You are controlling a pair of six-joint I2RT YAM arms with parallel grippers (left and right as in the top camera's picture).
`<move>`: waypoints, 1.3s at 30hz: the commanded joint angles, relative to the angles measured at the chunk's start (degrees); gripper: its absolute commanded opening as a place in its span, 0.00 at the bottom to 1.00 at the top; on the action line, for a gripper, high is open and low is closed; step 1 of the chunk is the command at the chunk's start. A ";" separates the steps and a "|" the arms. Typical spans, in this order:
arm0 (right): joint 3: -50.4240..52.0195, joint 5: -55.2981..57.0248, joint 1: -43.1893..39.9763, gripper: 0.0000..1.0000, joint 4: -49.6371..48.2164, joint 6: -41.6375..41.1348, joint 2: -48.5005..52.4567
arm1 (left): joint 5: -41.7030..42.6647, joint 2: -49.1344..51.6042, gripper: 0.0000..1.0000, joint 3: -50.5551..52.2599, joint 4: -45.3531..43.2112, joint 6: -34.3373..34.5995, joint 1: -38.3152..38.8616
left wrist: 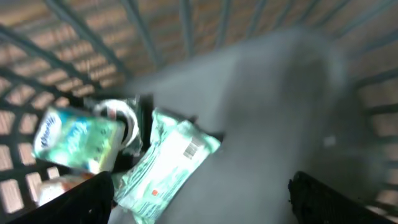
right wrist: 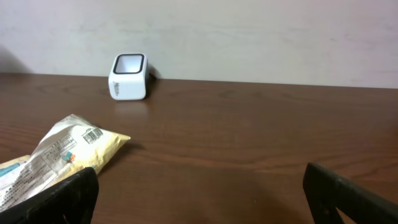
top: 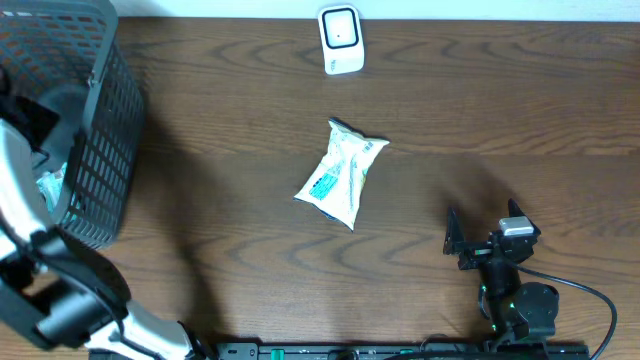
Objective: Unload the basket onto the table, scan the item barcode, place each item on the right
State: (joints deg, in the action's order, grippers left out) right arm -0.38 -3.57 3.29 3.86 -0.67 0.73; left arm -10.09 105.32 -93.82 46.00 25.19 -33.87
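The green-white pack's barcode end (left wrist: 191, 149) faces up and is clear of the blue-green pack, so my left gripper should keep going to the green-white pack's middle (left wrist: 165, 173) until its fingers close there.
A white-and-teal snack pouch (top: 342, 172) lies flat in the middle of the wooden table, and its barcode end shows in the right wrist view (right wrist: 68, 149). The white barcode scanner (top: 340, 40) stands at the far edge, window up (right wrist: 129, 76). My right gripper (top: 483, 222) rests near the front right, open and empty (right wrist: 202, 199). My left gripper (left wrist: 202, 205) is inside the basket, open with nothing between its fingers. A green-white pack with a barcode (left wrist: 168, 165) lies by its left finger (left wrist: 87, 199). A blue-green pack (left wrist: 74, 137) lies beside that.
The dark grey mesh basket (top: 105, 150) stands at the table's left edge, with the left arm (top: 25, 215) reaching over its rim. Its grid walls (left wrist: 93, 37) close in around the left gripper. A pale wall (right wrist: 249, 31) rises behind the scanner.
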 commanded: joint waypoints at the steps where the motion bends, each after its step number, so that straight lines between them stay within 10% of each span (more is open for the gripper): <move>1: 0.07 0.28 0.02 0.99 0.24 -0.57 -0.22 | -3.32 4.24 0.89 0.26 1.62 0.90 0.02; 15: 0.07 0.26 0.02 0.99 0.24 -0.55 -0.17 | -3.28 17.70 0.88 0.92 5.31 -1.55 0.02; 23: 0.07 0.26 0.02 0.99 0.24 -0.57 -0.13 | -2.23 18.05 0.08 0.87 5.60 -1.51 0.02; 39: 0.07 0.26 0.02 0.99 0.24 -0.55 -0.13 | 20.55 -11.39 0.07 -3.32 -8.04 6.05 0.11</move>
State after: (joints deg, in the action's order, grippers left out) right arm -0.38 -3.55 3.29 3.86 -0.67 0.73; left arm 3.86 102.45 -94.48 40.27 27.18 -33.95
